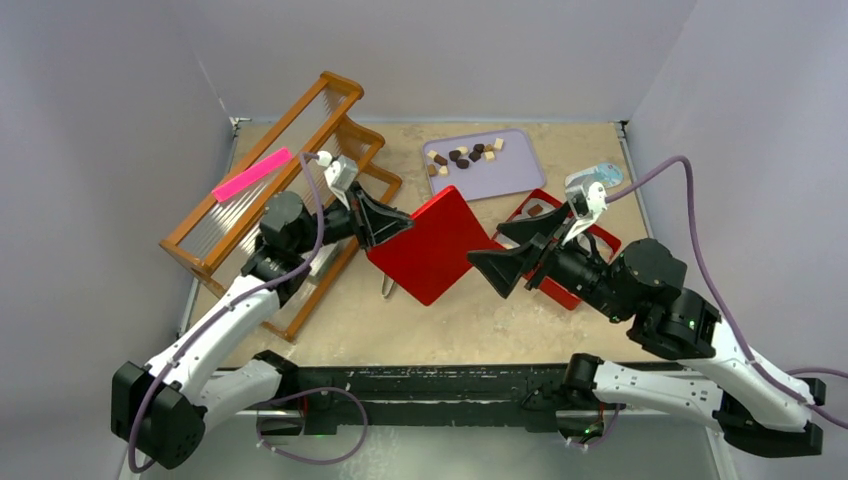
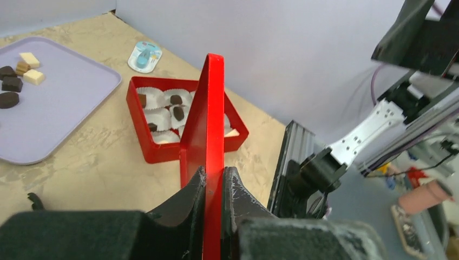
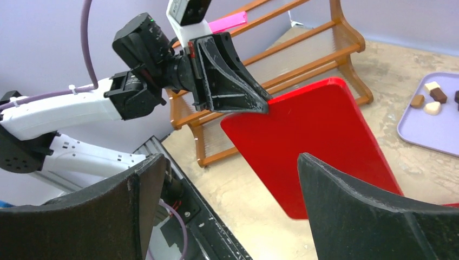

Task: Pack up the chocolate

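I should lay the red lid flat first, because my left gripper is holding it tilted by its rack-side edge (image 1: pixel 420 213). My right gripper will then take the lid's box-side edge (image 1: pixel 457 277).
Several chocolate pieces (image 1: pixel 465 154), dark, brown and cream, lie on a lilac tray (image 1: pixel 500 175) at the back. More sit in white paper cups in the red box (image 2: pixel 162 111), partly hidden by my right arm in the top view. My left gripper (image 1: pixel 392 222) is shut on the edge of the flat red lid (image 1: pixel 432 243) and holds it above the table; the left wrist view shows the lid (image 2: pixel 212 124) edge-on between the fingers. My right gripper (image 1: pixel 512 258) is open and empty, just right of the lid, over the box's left end.
A wooden rack (image 1: pixel 270 195) with a pink strip (image 1: pixel 251 173) on it stands at the left. A small blue and white item (image 1: pixel 604 175) lies at the back right. A small metal item (image 1: pixel 387 288) lies under the lid. The black rail (image 1: pixel 420 385) runs along the near edge.
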`<state>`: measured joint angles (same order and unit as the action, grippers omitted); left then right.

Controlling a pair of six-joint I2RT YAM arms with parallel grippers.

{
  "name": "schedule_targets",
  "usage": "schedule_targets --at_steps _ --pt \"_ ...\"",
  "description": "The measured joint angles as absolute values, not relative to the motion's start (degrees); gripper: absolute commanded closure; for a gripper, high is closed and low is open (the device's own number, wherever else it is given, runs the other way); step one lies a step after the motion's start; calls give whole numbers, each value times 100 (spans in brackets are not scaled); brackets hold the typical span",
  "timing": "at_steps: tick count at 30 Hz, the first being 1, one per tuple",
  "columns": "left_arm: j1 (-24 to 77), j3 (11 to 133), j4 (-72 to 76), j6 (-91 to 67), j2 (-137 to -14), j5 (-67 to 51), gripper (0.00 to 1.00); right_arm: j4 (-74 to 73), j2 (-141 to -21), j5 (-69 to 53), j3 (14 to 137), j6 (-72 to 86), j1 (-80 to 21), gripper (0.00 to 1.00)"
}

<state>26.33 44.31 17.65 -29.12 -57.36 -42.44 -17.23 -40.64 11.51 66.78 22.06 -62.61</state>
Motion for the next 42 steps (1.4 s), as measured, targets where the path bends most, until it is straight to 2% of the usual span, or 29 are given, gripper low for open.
schedule_targets --at_steps 15,29,38,42 --pt "2893 4449 3540 -5988 -7011 -2998 100 -1769 -4327 1610 6482 2613 -6263 9" --pt "4150 5334 4976 -7161 -8965 -1669 100 -1726 -4311 1723 6683 2700 -6263 9" --pt "4316 6283 5763 -7824 -10792 -1372 100 -1863 -4353 1828 6823 2709 -6261 8" --pt "4322 6340 5909 -7935 -10919 -1398 100 -2049 -4453 2222 6810 2744 -6263 1"
